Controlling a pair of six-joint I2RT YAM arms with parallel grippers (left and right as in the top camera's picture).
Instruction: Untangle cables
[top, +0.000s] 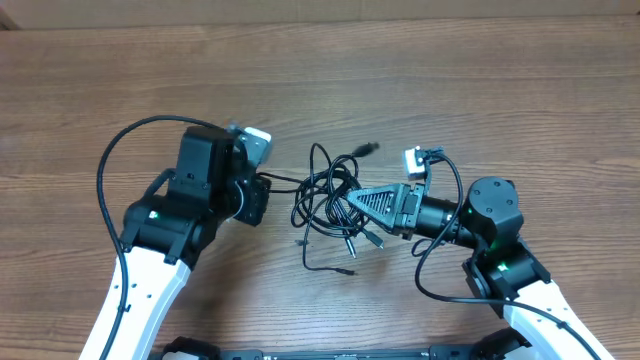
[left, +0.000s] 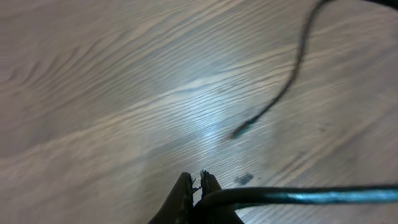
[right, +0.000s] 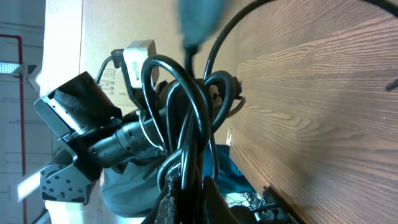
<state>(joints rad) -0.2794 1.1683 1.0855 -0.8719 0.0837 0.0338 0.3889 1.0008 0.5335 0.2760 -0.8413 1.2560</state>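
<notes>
My left gripper's cable (top: 284, 184) runs tight into bunched loops, so my right gripper should open and my left gripper should swing the tangle (top: 325, 200) out of the way before a new grip.
The cables (top: 330, 195) lie as a black tangle of thin loops at the table's middle, with plug ends sticking out at the top right (top: 368, 149) and the bottom (top: 350, 244). My left gripper (top: 266, 188) is just left of the tangle, shut on one cable (left: 298, 196) that runs off to the right. A loose plug end (left: 239, 131) hangs above the wood beyond it. My right gripper (top: 348, 203) reaches in from the right and is shut on several cable loops (right: 186, 106), held up off the table in front of its jaws (right: 193, 196).
The wooden table (top: 480, 80) stretches round the tangle. Thicker black arm cables arc at the left (top: 105, 165) and at the right (top: 455, 190). The left arm (right: 93, 137) shows behind the loops in the right wrist view.
</notes>
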